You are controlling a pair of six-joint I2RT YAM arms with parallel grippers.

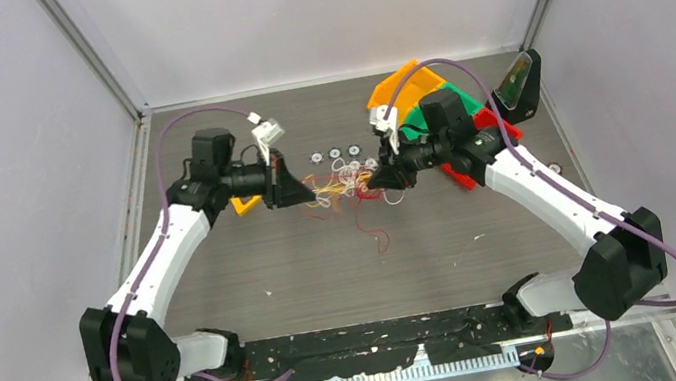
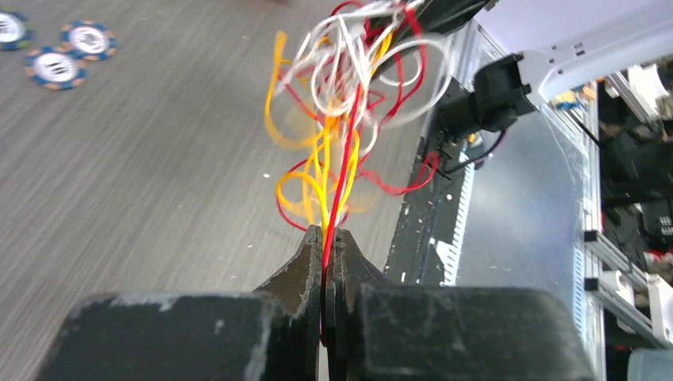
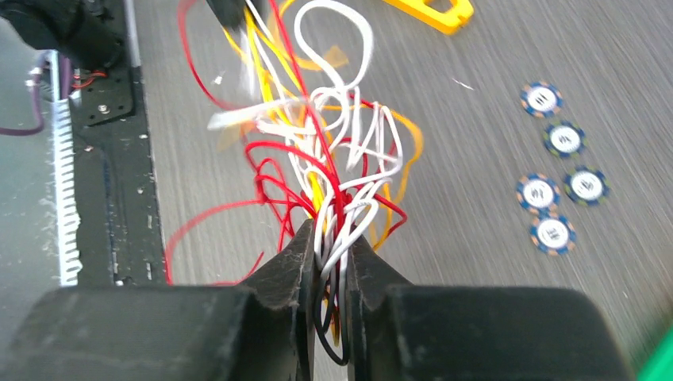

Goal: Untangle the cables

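Note:
The knotted bundle [image 1: 344, 182] hangs loose with the robot's grippers close together, so the right gripper should pull the bundle's white and red parts toward the red piece [image 1: 459, 175].
The cables [image 1: 346, 189] are a knotted bundle of thin yellow-orange, white and red wires held above the table between both grippers. My left gripper [image 1: 304, 192] is shut on red and yellow strands [image 2: 327, 214] at the bundle's left end. My right gripper [image 1: 379, 179] is shut on white, red and yellow strands [image 3: 337, 230] at its right end. The tangle [image 3: 325, 135] stretches between the two, with loops hanging loose. One red loop [image 1: 381, 237] trails down onto the table.
Several poker chips [image 1: 341, 157] lie just behind the bundle, also in the right wrist view [image 3: 555, 182]. A yellow piece [image 1: 245, 204] lies by the left gripper. Orange, green and red pieces [image 1: 421, 97] sit at the back right behind the right arm.

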